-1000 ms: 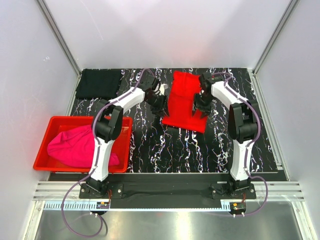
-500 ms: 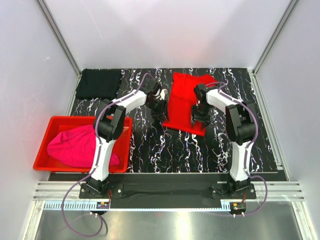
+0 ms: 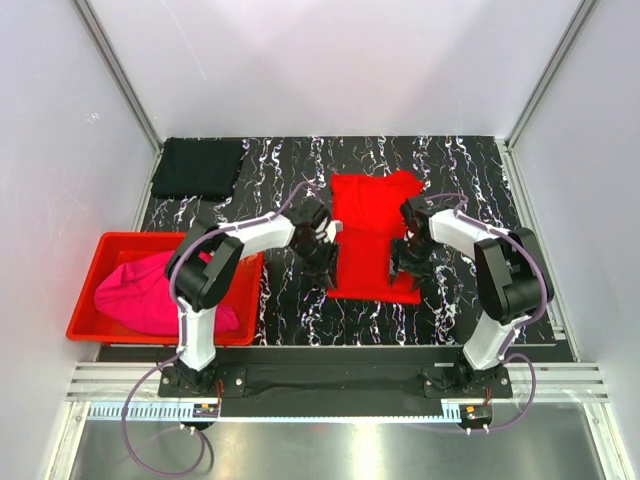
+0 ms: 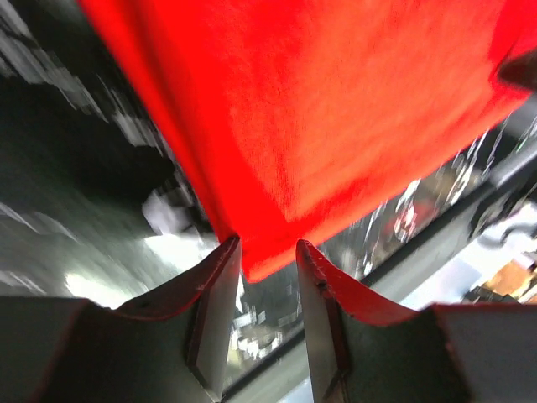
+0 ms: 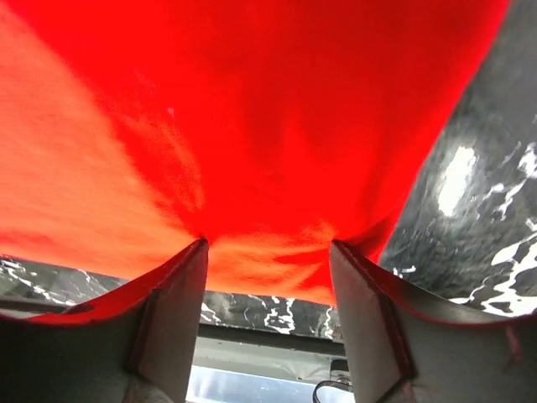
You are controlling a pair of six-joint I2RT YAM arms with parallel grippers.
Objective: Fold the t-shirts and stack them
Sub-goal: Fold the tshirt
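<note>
Next, I lift my right gripper clear, because it is over the red t-shirt's creased hem (image 5: 281, 259), inside the t-shirt's corner. It should then pinch that corner (image 3: 418, 301) from beyond the t-shirt's edge.
The bright red t-shirt (image 3: 368, 232) lies flat in the middle of the table, its near hem towards the arms. My left gripper (image 3: 322, 256) is at its near left edge. In the left wrist view the jaws (image 4: 262, 245) stand apart, with the red shirt's corner (image 4: 277, 151) just beyond the tips. My right gripper (image 3: 410, 262) is at the near right edge. Its jaws (image 5: 268, 243) stand wide apart over the red cloth (image 5: 252, 126). The black t-shirt (image 3: 198, 166) lies folded at the back left. The magenta pink t-shirt (image 3: 150, 296) is heaped in the bin.
The red plastic bin (image 3: 88, 290) stands at the near left, beside the left arm. The black marbled table top (image 3: 470, 180) shows around the red shirt. White walls enclose the back and sides.
Both grippers have moved towards the near edge along the red shirt's sides. The shirt has been drawn nearer and now lies longer and flatter.
</note>
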